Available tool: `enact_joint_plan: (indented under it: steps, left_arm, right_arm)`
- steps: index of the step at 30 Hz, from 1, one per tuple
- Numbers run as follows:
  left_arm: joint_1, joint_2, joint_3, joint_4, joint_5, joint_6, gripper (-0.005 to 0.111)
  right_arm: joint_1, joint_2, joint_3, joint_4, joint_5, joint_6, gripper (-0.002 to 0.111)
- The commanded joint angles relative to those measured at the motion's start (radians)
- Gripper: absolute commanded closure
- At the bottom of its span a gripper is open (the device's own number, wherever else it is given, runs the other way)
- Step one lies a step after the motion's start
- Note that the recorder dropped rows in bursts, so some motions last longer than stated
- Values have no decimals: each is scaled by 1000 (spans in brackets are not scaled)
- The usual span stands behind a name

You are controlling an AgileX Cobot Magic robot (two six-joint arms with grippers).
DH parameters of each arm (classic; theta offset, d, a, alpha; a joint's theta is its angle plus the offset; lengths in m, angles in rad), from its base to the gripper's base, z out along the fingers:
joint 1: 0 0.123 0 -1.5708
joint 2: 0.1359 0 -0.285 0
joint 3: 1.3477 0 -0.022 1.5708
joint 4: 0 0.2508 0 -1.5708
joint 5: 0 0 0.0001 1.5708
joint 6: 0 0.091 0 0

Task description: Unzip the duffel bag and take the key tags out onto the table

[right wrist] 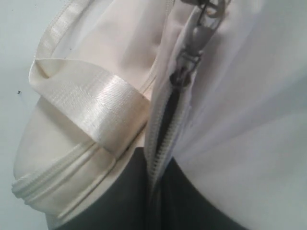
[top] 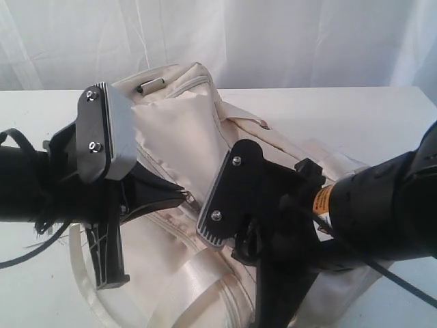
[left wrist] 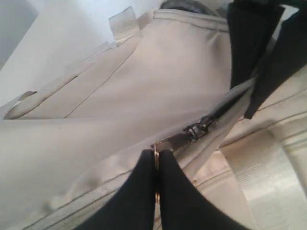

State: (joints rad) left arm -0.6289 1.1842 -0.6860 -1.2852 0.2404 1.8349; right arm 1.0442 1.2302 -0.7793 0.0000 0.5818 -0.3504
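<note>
My right gripper pins the zip edge close behind the slider and the gap (right wrist: 169,112) is short, so next my left gripper draws the pull ring (top: 190,199) away from my right gripper.
The cream duffel bag (top: 181,123) lies on the white table (top: 355,116), partly hidden by both arms. My left gripper (left wrist: 156,160) is shut on a thin metal zip pull ring (left wrist: 156,149), which leads to the zip slider (left wrist: 196,129). My right gripper (right wrist: 160,163) is shut on the bag's zip edge (right wrist: 165,124), a short way from the slider (right wrist: 192,52). Dark lining shows in the short gap between the teeth. In the left wrist view, the right gripper's black fingers (left wrist: 249,48) reach down onto the same zip line. No key tags are in view.
A shiny cream webbing strap (top: 198,287) loops off the bag toward the front edge; the same strap (right wrist: 91,105) crosses the bag's end. Black cables (top: 27,256) trail from the left arm. A white curtain (top: 273,41) hangs behind the table.
</note>
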Motion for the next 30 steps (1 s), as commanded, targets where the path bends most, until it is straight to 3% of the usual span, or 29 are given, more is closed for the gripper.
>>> enact_joint_plan:
  steps: [1, 8, 14, 17, 21, 27, 30]
  left_arm:
    - [-1, -9, -1, -10, -102, -11, 107]
    - [1, -9, 22, -10, -438, 9, 107]
    - [4, -9, 26, -7, -712, 53, 107]
    - [20, -9, 24, -14, -675, 55, 107]
    - [27, -9, 24, -78, -514, 57, 107]
    - [27, -9, 24, -144, -221, 23, 107]
    - [27, -9, 24, -141, -123, -39, 107]
  right_arm:
    - [-5, -1, 2, -28, 103, -1, 108]
    - [-5, -3, 2, -178, 213, 166, 108]
    - [-9, -3, 2, -448, 363, 402, 108]
    - [-9, -3, 2, -638, 466, 551, 108]
    - [-9, -3, 35, -821, 520, 691, 108]
    - [-9, -3, 53, -788, 456, 688, 106]
    - [-9, -17, 53, -771, 454, 688, 92]
